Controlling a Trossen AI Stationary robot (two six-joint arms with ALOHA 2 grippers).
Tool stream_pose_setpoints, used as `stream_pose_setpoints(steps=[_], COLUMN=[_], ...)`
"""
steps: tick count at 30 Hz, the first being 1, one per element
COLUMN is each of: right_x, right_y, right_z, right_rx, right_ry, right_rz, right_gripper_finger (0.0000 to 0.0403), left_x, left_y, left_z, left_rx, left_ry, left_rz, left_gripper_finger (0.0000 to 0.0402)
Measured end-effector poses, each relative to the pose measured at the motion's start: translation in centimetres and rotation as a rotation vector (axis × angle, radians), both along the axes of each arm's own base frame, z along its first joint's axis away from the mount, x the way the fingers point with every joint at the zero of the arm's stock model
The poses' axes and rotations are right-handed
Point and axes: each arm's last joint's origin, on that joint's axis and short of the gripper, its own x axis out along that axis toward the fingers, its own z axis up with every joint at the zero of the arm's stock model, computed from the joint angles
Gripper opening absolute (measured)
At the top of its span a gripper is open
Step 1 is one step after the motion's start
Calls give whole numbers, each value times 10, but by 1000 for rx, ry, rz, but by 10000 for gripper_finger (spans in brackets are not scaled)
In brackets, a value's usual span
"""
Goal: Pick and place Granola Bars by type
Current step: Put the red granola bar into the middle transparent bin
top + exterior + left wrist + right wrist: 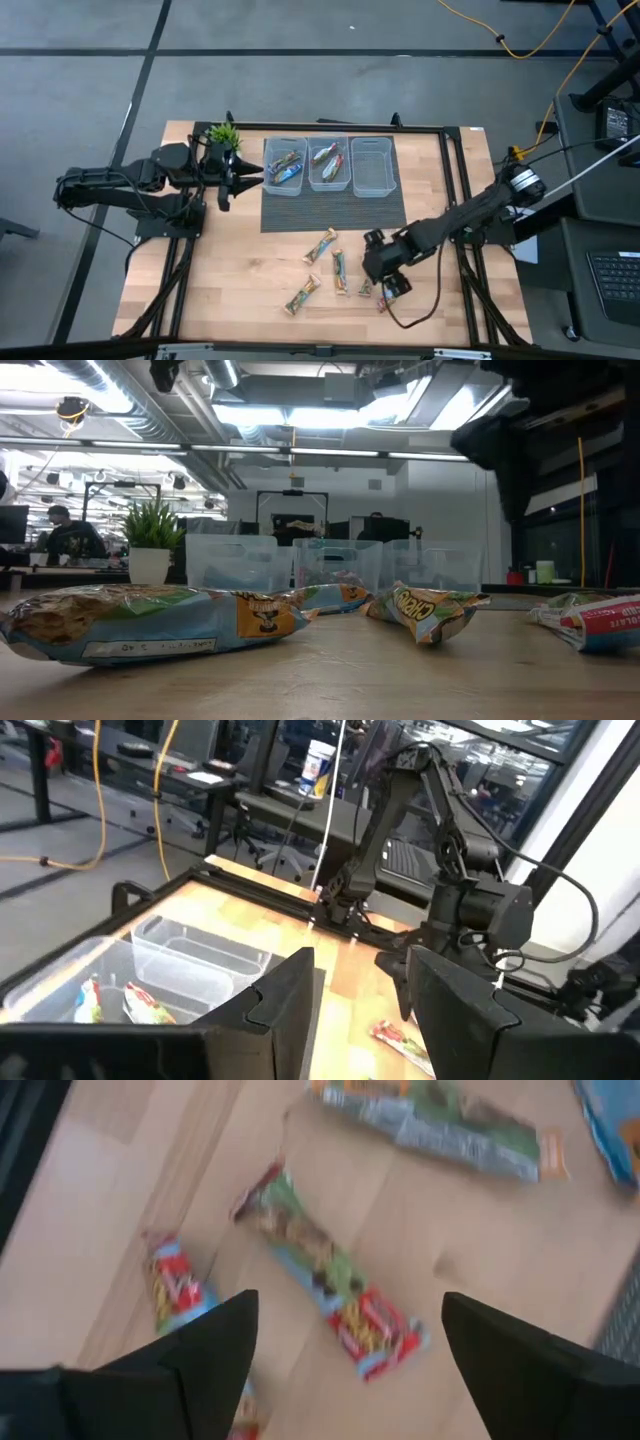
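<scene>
My right gripper's open fingers are on both sides of the red-and-green bar (pixel 322 1266), which lies clear of its neighbours. I should keep moving down until the fingers can close on its red half (pixel 368 1326).
Several granola bars lie loose on the near part of the wooden table: one (pixel 322 246), one (pixel 340 270), one (pixel 302 295), and two small ones (pixel 365 288) (pixel 385 298) by the right gripper. More bars lie in the left bin (pixel 285 167) and the middle bin (pixel 328 165). My right gripper (pixel 388 282) hovers open over the near-right bars. In its wrist view a red-and-green bar (pixel 330 1275) lies between the spread fingers (pixel 347 1300), untouched. My left gripper (pixel 248 178) waits open beside the left bin.
A third clear bin (pixel 372 167) stands empty to the right of the other two, all on a grey mat (pixel 300 212). A small potted plant (pixel 224 134) sits at the far-left corner. Black rails (pixel 450 180) frame the table. Cables run near the right arm.
</scene>
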Motion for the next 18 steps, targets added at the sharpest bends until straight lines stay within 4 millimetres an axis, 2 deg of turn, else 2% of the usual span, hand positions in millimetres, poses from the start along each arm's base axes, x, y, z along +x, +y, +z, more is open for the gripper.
stream_pose_setpoints(steps=[4, 18], right_x=[7, 17], right_y=[3, 10], right_z=[-9, -58], right_rx=[-6, -61], right_ry=[-13, 124], right_rz=[27, 53], right_gripper_finger=[317, 317], left_x=[0, 0], left_y=[-1, -1], left_z=[-2, -3], left_rx=[-15, -15], left_ry=[17, 27], left_rz=[-19, -23], left_gripper_finger=[155, 155])
